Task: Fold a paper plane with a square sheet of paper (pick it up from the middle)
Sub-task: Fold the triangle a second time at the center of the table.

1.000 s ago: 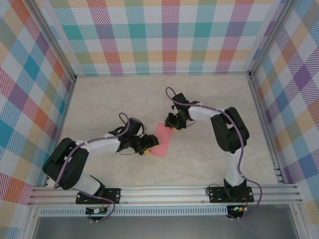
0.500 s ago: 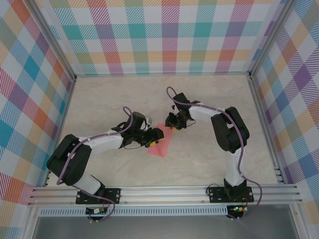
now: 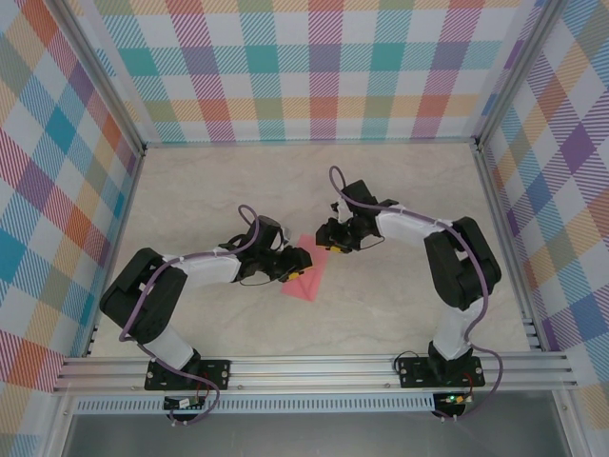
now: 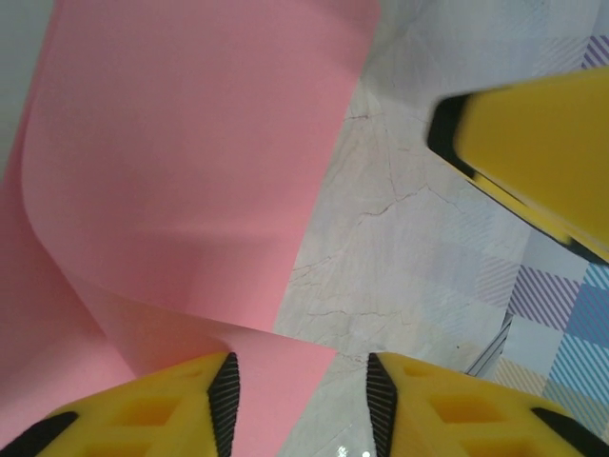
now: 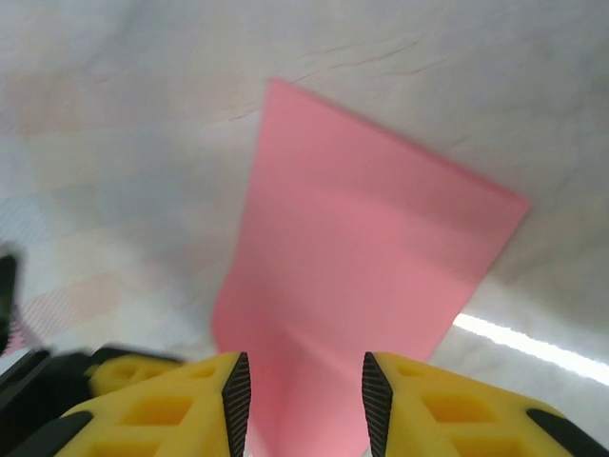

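The flap curls up [image 4: 48, 205] off the sheet with its corner loose, so next my right gripper pins that corner [image 4: 271, 319] down before my left gripper presses the fold.
The square sheet of paper [image 3: 306, 288] lies salmon-pink mid-table, one side curled up and over itself [image 4: 190, 143]. My left gripper [image 3: 303, 271] is at its left edge, open; a corner of the sheet lies between the fingers [image 4: 303, 400] and the left pad [image 4: 225, 400] touches the curled flap. My right gripper [image 3: 331, 246] hovers low over the far corner, open, with the paper [image 5: 362, 257] showing below its jaws [image 5: 306, 400]. A right fingertip [image 4: 533, 133] shows in the left wrist view. No paper plane shape is visible.
The table [image 3: 238, 190] is pale marble-patterned, fenced by plaid walls [image 3: 324, 76] at the back and both sides. An aluminium rail [image 3: 314, 367] carries both arm bases along the near edge. Free room lies all round the sheet.
The left gripper moved right over the sheet, and the outline stayed about as wide. Its jaws narrowed. The right gripper shifted slightly right and opened a little.
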`<action>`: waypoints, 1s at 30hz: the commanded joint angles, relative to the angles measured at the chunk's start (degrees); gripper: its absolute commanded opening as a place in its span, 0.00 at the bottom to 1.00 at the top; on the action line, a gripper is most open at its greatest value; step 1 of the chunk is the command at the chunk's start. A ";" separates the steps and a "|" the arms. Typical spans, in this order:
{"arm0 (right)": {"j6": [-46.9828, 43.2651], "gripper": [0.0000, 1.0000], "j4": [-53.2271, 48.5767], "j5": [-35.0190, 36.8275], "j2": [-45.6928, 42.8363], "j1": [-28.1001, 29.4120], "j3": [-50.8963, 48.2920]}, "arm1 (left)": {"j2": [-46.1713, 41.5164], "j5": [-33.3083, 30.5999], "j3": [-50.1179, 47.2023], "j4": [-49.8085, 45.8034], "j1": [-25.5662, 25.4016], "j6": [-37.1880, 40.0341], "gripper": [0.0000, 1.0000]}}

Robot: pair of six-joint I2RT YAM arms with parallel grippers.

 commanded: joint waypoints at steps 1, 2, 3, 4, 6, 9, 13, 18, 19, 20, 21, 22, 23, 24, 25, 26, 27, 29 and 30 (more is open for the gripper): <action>-0.82 0.38 2.02 -6.03 -3.79 -0.23 -3.97 | 0.94 -1.81 -0.35 1.29 -0.63 0.42 0.36; -0.48 0.39 2.09 -6.68 -4.42 -0.14 -5.12 | 0.96 -2.17 -0.44 1.19 -0.64 0.26 0.34; -0.17 0.39 2.06 -6.99 -4.95 -0.14 -6.26 | 0.94 -2.36 -0.49 1.18 -0.64 0.34 0.32; -0.01 0.38 2.08 -7.56 -5.30 -0.05 -7.03 | 0.98 -2.58 -0.51 1.05 -0.64 0.41 0.31; 0.53 0.39 2.36 -8.72 -5.98 0.12 -8.80 | 0.98 -2.93 -0.60 0.83 -0.64 0.43 0.29; 1.13 0.40 3.14 -11.10 -5.52 0.61 -10.29 | 1.16 -3.12 -0.57 0.65 -0.63 0.43 0.28; 1.89 0.41 5.21 -13.43 -4.09 1.52 -11.29 | 1.18 -3.38 -0.64 0.49 -0.64 0.42 0.25; 2.45 0.39 6.50 -13.88 -2.11 2.57 -10.46 | 1.17 -3.44 -0.80 0.39 -0.64 0.43 0.24; 2.47 0.39 6.43 -13.73 -1.59 2.67 -10.21 | 1.16 -3.44 -0.73 0.39 -0.63 0.43 0.24; 2.41 0.38 6.44 -13.60 -1.16 2.76 -10.04 | 1.16 -3.51 -0.80 0.39 -0.64 0.43 0.24; 2.47 0.38 6.42 -13.53 -0.71 2.83 -9.90 | 1.16 -3.44 -0.81 0.39 -0.61 0.43 0.23; 2.43 0.37 6.53 -13.48 -0.44 2.94 -9.81 | 1.07 -3.44 -0.75 0.41 -0.63 0.43 0.23; 2.47 0.37 6.77 -13.53 -0.18 2.94 -9.81 | 1.00 -3.44 -0.79 0.34 -0.60 0.43 0.23; 2.46 0.36 6.89 -13.53 0.00 3.02 -9.81 | 1.07 -3.49 -0.81 0.32 -0.63 0.43 0.23; 2.47 0.35 6.89 -13.48 0.24 3.03 -9.77 | 0.99 -3.41 -0.75 0.30 -0.64 0.43 0.23; 2.46 0.35 6.95 -13.53 0.49 3.11 -9.72 | 0.97 -3.38 -0.80 0.30 -0.64 0.43 0.23; 2.50 0.35 7.11 -13.53 0.71 3.11 -9.72 | 0.98 -3.36 -0.73 0.30 -0.62 0.43 0.22; 2.59 0.34 7.56 -13.74 1.06 3.11 -9.80 | 0.94 -3.27 -0.79 0.30 -0.64 0.43 0.22; 2.85 0.33 8.05 -14.06 1.24 3.11 -9.81 | 0.98 -3.27 -0.81 0.30 -0.64 0.43 0.22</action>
